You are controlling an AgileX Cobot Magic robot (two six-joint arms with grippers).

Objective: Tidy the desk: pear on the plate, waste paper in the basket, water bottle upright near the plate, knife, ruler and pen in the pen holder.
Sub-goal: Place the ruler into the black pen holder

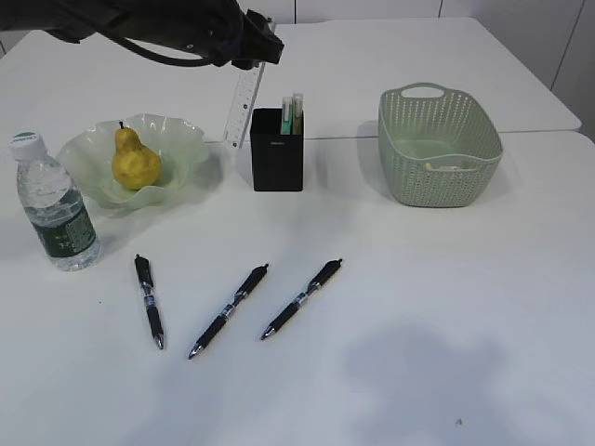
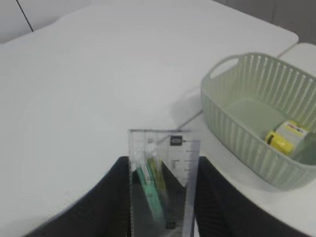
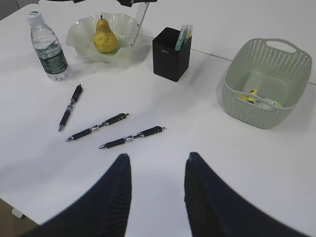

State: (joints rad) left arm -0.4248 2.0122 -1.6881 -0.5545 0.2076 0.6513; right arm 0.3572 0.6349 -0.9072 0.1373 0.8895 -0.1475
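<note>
Next, my left gripper lifts the clear ruler upright over the holder's opening before it lowers the ruler in, because the ruler slants with its lower end beside the pen holder.
My left gripper is shut on the clear ruler, which hangs tilted just above and left of the black pen holder. In the left wrist view the ruler stands between the fingers. A mint-green pen and the pale yellow knife stick out of the holder. The pear sits on the plate. Left of it the water bottle stands upright. Yellow-and-white waste paper lies in the basket. My right gripper hangs open and empty above the desk.
Three black pens lie side by side on the white desk in front of the holder. A seam between two tabletops runs behind the holder and basket.
</note>
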